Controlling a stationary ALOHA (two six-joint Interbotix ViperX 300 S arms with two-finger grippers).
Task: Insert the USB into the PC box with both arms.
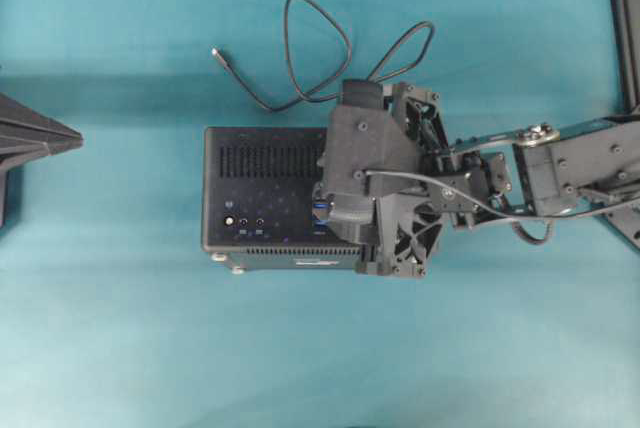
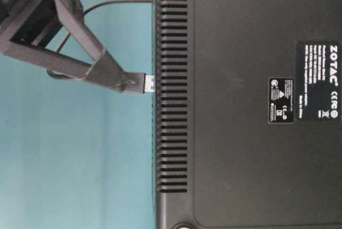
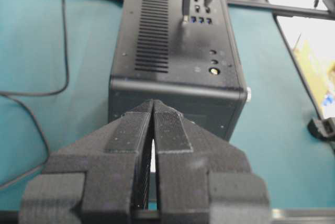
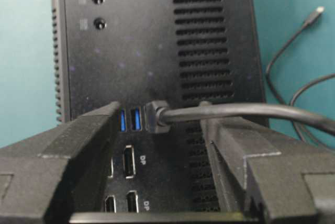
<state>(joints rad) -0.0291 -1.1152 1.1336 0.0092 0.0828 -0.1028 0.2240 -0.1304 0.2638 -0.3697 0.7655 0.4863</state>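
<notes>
The USB plug's metal can still be seen above the PC box and the fingers of the robot's right gripper are low, so next the right gripper goes up, closes at the cable end and pushes.
The black PC box lies mid-table with its port face up. My right gripper hovers over that face, open, its fingers standing wide on either side of the USB plug and not touching it. The plug stands in a socket beside the blue ports. In the table-level view a short blue-and-silver part of the plug shows at the box's face. The cable loops behind the box to a small free plug. My left gripper is shut and empty, well left of the box.
The cable's loops lie on the teal table beside and behind the box. A black frame runs along the far right edge. The right arm reaches in from the right.
</notes>
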